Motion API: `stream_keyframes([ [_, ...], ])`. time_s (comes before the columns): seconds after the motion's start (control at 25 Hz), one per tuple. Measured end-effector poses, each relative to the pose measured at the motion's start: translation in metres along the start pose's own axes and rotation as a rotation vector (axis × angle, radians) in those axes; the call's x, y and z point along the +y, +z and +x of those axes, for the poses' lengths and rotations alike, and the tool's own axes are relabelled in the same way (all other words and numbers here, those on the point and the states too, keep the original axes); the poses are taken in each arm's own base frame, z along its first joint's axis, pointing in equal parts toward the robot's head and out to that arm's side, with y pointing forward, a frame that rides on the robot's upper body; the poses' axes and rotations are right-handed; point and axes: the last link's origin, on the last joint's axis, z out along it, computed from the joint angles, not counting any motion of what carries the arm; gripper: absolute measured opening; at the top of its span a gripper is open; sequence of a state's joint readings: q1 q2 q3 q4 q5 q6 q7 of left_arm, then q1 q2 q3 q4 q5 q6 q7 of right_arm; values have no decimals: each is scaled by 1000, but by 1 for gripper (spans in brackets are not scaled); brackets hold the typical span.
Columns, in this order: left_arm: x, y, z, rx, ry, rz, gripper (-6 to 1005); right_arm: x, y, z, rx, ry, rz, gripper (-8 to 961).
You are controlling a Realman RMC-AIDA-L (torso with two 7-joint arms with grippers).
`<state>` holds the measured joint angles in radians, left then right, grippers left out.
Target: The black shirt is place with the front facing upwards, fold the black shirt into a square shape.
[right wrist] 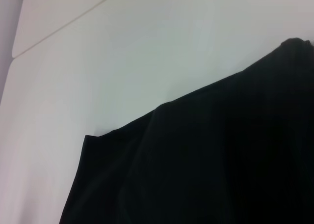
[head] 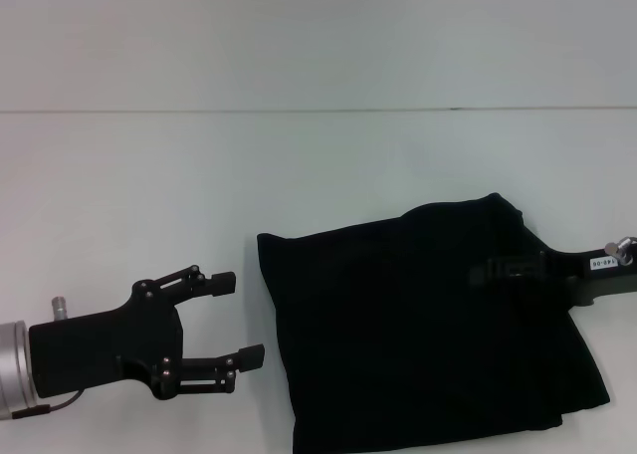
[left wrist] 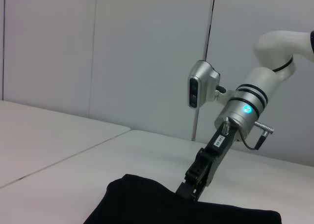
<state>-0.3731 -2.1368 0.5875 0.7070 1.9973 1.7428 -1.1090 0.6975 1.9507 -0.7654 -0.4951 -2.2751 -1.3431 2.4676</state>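
Observation:
The black shirt's far corner (head: 501,204) is bunched in and the shirt's side is slanted. My right gripper should lift the fold there (head: 513,230) and pull the corner out straight.
The black shirt (head: 418,335) lies folded into a rough rectangle on the white table (head: 129,195), right of centre. No lettering or neck label shows. My left gripper (head: 247,318) is open and empty, just left of the shirt's left edge and apart from it. My right gripper (head: 498,271) reaches in from the right, over the shirt's upper right part. In the left wrist view the right gripper (left wrist: 189,190) meets a raised ridge of the shirt (left wrist: 147,204). The right wrist view shows the shirt (right wrist: 221,160) close below and bare table beside it.
A thin seam (head: 299,111) runs across the table behind the shirt. Bare white tabletop lies to the left and behind. Pale wall panels (left wrist: 122,62) stand beyond the table.

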Motion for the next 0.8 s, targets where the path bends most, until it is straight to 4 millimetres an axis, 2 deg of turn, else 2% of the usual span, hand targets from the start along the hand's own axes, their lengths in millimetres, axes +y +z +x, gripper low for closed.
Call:
stream_keyframes([
  [0.64,-1,-1,0,9,2,16,934,4,7,-2,18,-37,24,844],
  [0.8,-2,-1,0,8,5,17,934,8,12,-1,31,-53,24,658],
])
